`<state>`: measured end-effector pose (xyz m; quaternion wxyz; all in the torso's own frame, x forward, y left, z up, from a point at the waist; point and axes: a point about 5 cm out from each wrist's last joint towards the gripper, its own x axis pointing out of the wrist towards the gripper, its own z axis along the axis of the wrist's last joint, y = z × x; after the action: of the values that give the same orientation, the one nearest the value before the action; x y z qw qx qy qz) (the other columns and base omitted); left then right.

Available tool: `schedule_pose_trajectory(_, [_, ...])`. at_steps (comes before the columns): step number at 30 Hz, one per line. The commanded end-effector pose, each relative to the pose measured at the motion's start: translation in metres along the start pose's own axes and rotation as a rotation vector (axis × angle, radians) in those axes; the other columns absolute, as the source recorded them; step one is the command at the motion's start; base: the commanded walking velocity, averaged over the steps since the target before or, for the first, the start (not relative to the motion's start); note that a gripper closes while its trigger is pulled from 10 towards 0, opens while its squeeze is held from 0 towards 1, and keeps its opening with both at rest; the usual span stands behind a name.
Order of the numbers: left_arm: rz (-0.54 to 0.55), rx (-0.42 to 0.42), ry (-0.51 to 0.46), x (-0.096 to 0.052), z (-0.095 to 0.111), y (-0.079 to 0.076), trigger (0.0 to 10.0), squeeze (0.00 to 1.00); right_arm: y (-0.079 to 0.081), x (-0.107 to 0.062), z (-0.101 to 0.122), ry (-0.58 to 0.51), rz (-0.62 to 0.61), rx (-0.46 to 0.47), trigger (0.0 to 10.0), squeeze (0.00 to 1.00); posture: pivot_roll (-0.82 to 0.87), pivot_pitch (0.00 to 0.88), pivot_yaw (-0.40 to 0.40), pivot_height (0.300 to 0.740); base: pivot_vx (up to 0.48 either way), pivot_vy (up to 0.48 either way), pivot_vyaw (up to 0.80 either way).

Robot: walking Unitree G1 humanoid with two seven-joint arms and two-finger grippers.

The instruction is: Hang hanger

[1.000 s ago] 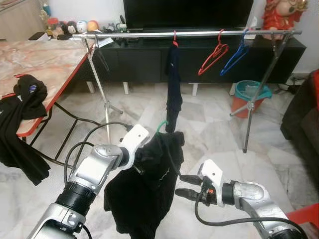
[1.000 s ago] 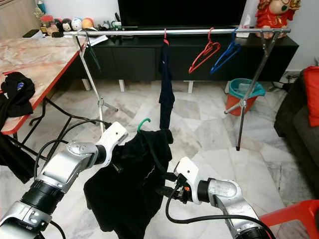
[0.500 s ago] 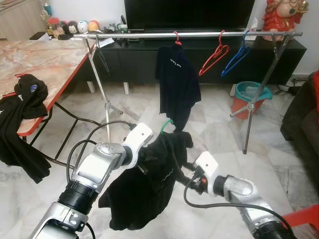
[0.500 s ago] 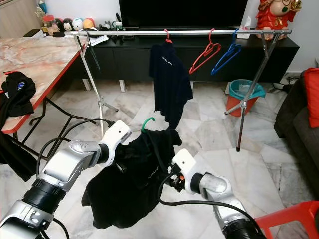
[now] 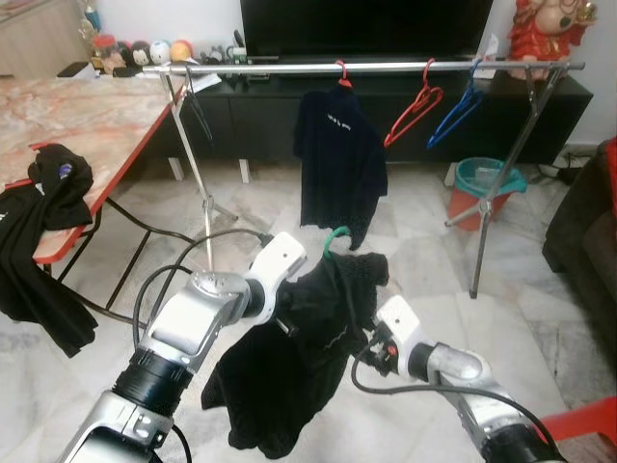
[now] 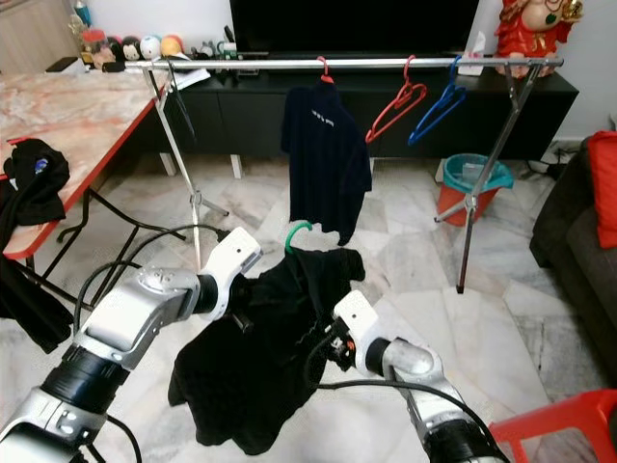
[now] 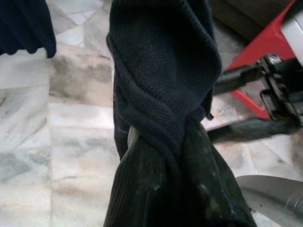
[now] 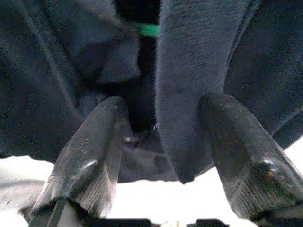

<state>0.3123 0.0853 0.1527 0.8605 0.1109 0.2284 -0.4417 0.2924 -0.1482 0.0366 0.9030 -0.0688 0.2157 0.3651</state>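
A green strip (image 8: 147, 30) shows behind the loose fold of the cloth (image 5: 313, 323), so the cloth will spread out and reveal the green hanger when I pull my grippers away from each other.
A black garment (image 5: 289, 357) hangs from a green hanger whose hook (image 5: 335, 234) pokes out at its top. My left gripper (image 7: 165, 156) is shut on the bunched cloth just under the hook and holds it above the floor. My right gripper (image 8: 165, 104) is open at the garment's right side, with a fold of the cloth hanging between its fingers (image 8: 94, 156). Ahead stands the silver rail (image 5: 386, 67) of a clothes rack, higher than the hook and some way beyond it.
On the rail hang a dark shirt (image 5: 339, 159), a bare red hanger (image 5: 415, 104) and a blue hanger (image 5: 455, 108). A marble table (image 5: 77, 125) with black clothes (image 5: 39, 222) stands left. A teal bucket (image 5: 485, 178) sits by the rack's right leg.
My left arm has raised the garment and carried it a little right, toward the rack. My right gripper has pushed into the cloth. The hung shirt has swung to face me.
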Motion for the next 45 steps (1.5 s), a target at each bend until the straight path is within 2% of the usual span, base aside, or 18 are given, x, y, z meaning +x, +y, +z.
schedule_pose_trajectory(1, [-0.019, 0.023, -0.027, -0.004, 0.010, -0.003, 10.0, 0.00, -0.005, 0.001, 0.005, -0.017, -0.030, -0.008, 10.0, 0.00, 0.04, 0.000, 0.002, 0.740, 0.000, 0.000, 0.00])
schedule_pose_trajectory(9, [-0.033, 0.022, -0.030, -0.006, 0.013, -0.006, 10.0, 0.00, -0.013, 0.003, 0.006, -0.017, -0.097, -0.005, 10.0, 0.00, 0.05, 0.000, -0.001, 0.740, 0.000, 0.000, 0.00])
schedule_pose_trajectory(10, [-0.034, 0.023, -0.031, -0.006, 0.013, -0.007, 10.0, 0.00, -0.016, 0.003, 0.005, -0.009, -0.121, -0.003, 4.1, 0.00, 0.05, 0.000, -0.002, 0.740, 0.000, 0.000, 0.00])
schedule_pose_trajectory(11, [-0.035, 0.023, -0.031, -0.006, 0.014, -0.007, 10.0, 0.00, -0.017, 0.003, 0.004, -0.008, -0.135, -0.002, 0.0, 0.00, 0.05, 0.000, -0.003, 0.740, 0.000, 0.000, 0.00])
schedule_pose_trajectory(40, [-0.075, 0.062, -0.024, -0.013, 0.009, -0.011, 10.0, 0.00, -0.021, 0.004, 0.000, -0.025, -0.174, 0.023, 0.0, 0.00, 0.04, 0.000, 0.012, 0.740, 0.000, 0.000, 0.00])
schedule_pose_trajectory(42, [-0.084, 0.082, -0.016, -0.016, 0.007, -0.011, 10.0, 0.00, -0.021, 0.004, 0.000, -0.023, -0.176, 0.024, 0.0, 0.00, 0.04, 0.000, 0.013, 0.740, 0.000, 0.000, 0.00])
schedule_pose_trajectory(45, [-0.110, 0.156, 0.016, -0.026, 0.000, -0.007, 10.0, 0.00, -0.023, 0.003, -0.001, -0.014, -0.184, 0.023, 0.0, 0.00, 0.04, 0.000, 0.012, 0.740, 0.000, 0.000, 0.00])
